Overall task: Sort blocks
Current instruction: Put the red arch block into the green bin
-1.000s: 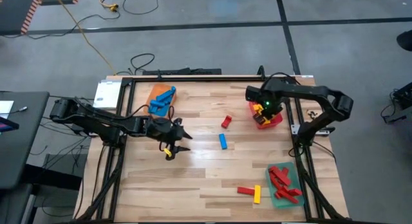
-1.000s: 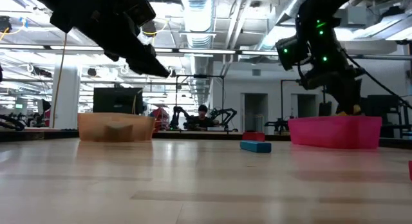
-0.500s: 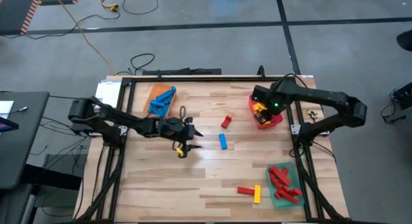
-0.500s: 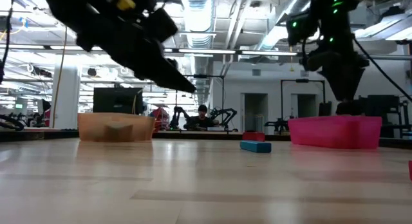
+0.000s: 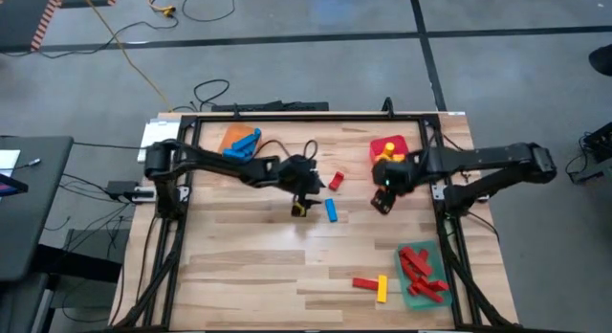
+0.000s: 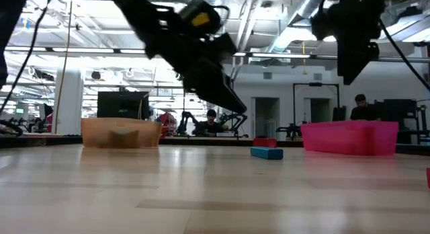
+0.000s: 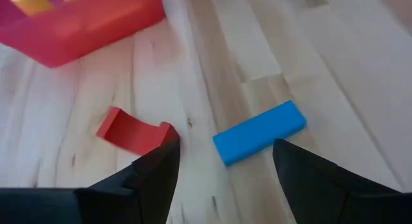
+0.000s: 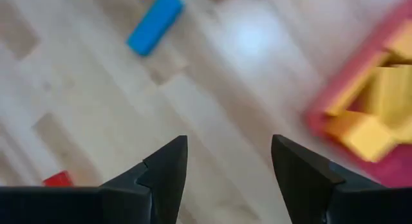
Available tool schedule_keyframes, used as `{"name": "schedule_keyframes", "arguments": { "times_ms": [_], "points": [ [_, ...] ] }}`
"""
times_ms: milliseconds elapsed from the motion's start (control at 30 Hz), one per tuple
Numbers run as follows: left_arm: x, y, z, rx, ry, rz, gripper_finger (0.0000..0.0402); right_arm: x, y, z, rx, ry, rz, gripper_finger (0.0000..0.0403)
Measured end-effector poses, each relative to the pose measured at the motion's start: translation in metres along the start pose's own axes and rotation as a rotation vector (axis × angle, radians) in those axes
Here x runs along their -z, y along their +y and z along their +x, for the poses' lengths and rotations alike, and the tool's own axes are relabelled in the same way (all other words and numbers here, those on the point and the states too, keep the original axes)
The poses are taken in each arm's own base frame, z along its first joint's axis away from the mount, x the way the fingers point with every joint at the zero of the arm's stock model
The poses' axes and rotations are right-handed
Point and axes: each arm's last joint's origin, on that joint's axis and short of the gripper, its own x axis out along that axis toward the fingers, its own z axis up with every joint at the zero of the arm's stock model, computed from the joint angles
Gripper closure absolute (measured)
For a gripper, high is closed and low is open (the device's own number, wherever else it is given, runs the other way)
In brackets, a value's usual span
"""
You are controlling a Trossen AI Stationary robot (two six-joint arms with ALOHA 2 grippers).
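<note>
The red block beside the blue block is far from the green tray, so next my left gripper grabs it and hands it to my right gripper.
My left gripper hangs open and empty above the table's middle. In the left wrist view its fingers stand short of a blue block lying flat, with a red block beside one fingertip. Both blocks show in the high view, blue and red. My right gripper is open and empty above bare wood, just on the near side of the red tray that holds yellow blocks. A red block and a yellow block lie near the near edge.
An orange tray with blue blocks sits at the far left. A green tray holding red blocks sits at the near right. Bare wood lies across the table's near left. The two grippers hang a few hands' widths apart.
My left arm has swept toward the table's right and a little toward the far edge, arriving by the blue and red blocks. My right gripper has moved from above the red tray toward the near edge and now hangs over bare wood beside it.
</note>
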Motion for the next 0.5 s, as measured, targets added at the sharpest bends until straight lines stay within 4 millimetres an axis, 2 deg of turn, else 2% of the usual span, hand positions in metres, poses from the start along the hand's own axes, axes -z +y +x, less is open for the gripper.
{"name": "schedule_keyframes", "arguments": {
  "times_ms": [267,500],
  "points": [
    [-0.004,0.03,0.035,0.053,0.115,0.009,0.0157,0.028,0.045,0.011,0.006,-0.032,-0.088,0.0164],
    [-0.011,0.055,0.058,0.061,0.162,0.009,0.0157,0.045,0.074,0.029,-0.001,-0.033,-0.139,0.0165]
  ]
}}
